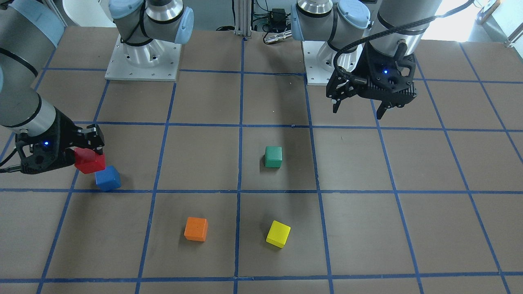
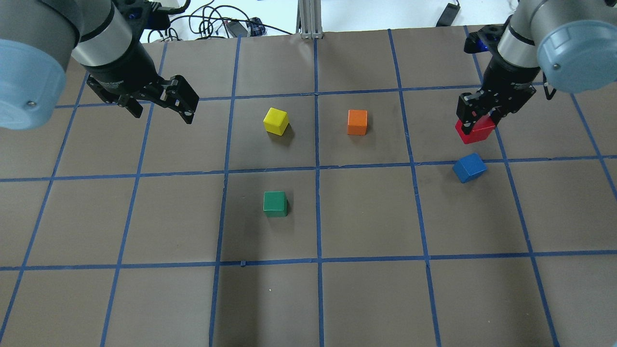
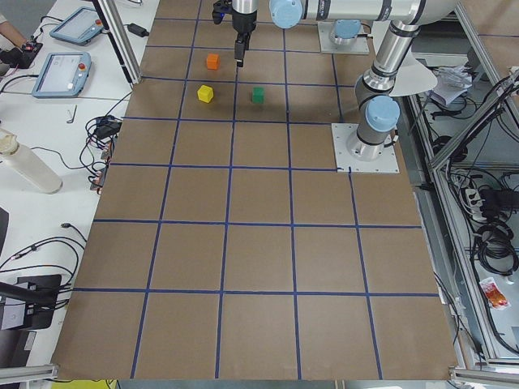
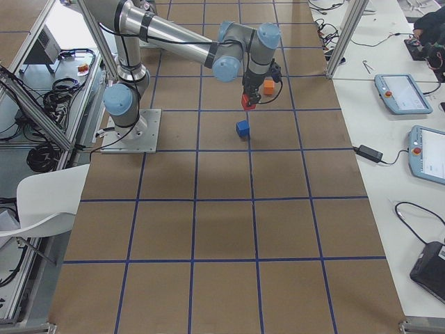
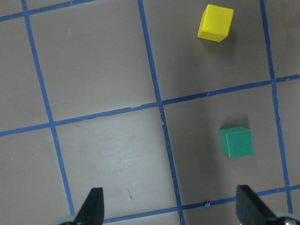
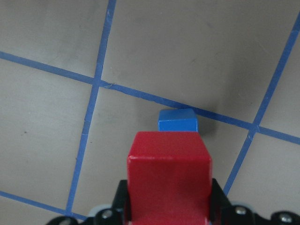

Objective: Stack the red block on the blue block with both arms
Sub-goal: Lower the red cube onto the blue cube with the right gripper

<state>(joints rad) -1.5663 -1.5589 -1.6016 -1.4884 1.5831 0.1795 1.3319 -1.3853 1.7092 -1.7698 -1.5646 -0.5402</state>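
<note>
The red block's edges are parallel to the blue block's edges. My right gripper should keep moving the red block over the blue block's clear top until it rests there.
My right gripper point(image 2: 477, 123) is shut on the red block point(image 2: 477, 132) and holds it above the table. It shows at the left of the front-facing view point(image 1: 90, 154) with the red block point(image 1: 88, 162) in it. The blue block point(image 2: 469, 167) lies on the table just below and beside the red one point(image 1: 108, 178). In the right wrist view the red block point(image 6: 168, 180) fills the lower middle, with the blue block point(image 6: 177, 120) partly showing beyond it. My left gripper point(image 2: 161, 108) is open and empty, high over the table, its fingertips point(image 5: 93, 206) in the left wrist view.
A green block point(image 2: 275, 203), a yellow block point(image 2: 276, 120) and an orange block point(image 2: 357, 122) lie around the middle of the table. The brown table has a blue tape grid point(image 2: 316, 168). The arm bases point(image 1: 143, 61) stand at the robot's edge.
</note>
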